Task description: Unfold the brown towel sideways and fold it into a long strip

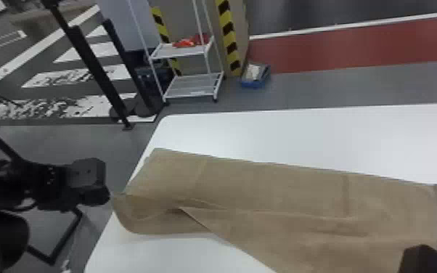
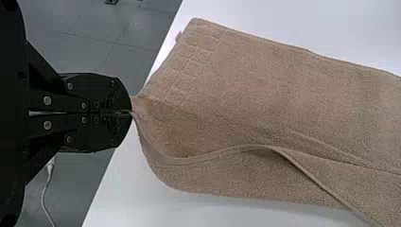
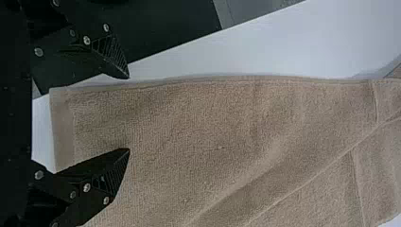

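Note:
I expect the brown towel [image 1: 272, 190] to straighten out and settle flat when I fold it over, since the towel's near side hangs in a loose slanting fold [image 1: 205, 220].
The brown towel [image 1: 272, 196] lies spread over the white table, with a folded-over flap along its near side. At the table's left edge my left gripper [image 1: 109, 196] is shut on a towel corner, pulling it to a point. In the left wrist view the closed left gripper [image 2: 130, 112] pinches the corner of the towel [image 2: 246, 94]. My right gripper [image 1: 424, 259] is over the towel's near right part. Seen in the right wrist view, the right gripper [image 3: 128, 113] has its fingers wide apart, beside the hemmed edge of the towel [image 3: 198, 123].
The white table [image 1: 301, 134] extends behind the towel, its left edge running diagonally. On the floor beyond stand a white wire rack [image 1: 192, 87], a blue bin [image 1: 256, 76] and black posts. A white cable [image 2: 45, 194] hangs near the left gripper.

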You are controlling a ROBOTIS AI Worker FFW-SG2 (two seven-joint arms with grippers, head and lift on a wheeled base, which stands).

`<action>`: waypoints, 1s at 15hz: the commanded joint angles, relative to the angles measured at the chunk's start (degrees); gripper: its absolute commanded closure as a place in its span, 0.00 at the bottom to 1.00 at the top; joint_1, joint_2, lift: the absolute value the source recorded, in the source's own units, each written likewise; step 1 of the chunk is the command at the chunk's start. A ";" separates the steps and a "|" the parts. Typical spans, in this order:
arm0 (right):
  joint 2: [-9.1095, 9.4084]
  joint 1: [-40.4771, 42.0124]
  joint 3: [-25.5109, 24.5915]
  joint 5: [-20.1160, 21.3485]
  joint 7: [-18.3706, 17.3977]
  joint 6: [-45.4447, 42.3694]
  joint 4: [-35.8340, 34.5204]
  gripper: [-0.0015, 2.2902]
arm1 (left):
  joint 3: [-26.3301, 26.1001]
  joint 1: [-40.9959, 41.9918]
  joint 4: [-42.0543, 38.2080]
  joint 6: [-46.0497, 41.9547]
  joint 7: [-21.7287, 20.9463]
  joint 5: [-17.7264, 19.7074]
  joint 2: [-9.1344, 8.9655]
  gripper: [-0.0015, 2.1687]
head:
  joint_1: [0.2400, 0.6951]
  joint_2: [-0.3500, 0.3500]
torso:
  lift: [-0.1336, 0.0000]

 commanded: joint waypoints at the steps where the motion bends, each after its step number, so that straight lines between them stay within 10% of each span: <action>1: 0.28 -0.32 0.78 0.04 0.54 0.46 0.22 0.18 | 0.00 0.00 0.10 -0.01 0.08 0.00 0.00 0.83 | 1.00 1.00 | 0.06; 15: -0.43 0.03 -4.40 -1.55 0.54 0.46 -3.82 0.34 | 0.00 -0.09 1.77 -0.19 0.00 0.18 0.27 0.83 | 1.00 1.00 | 0.06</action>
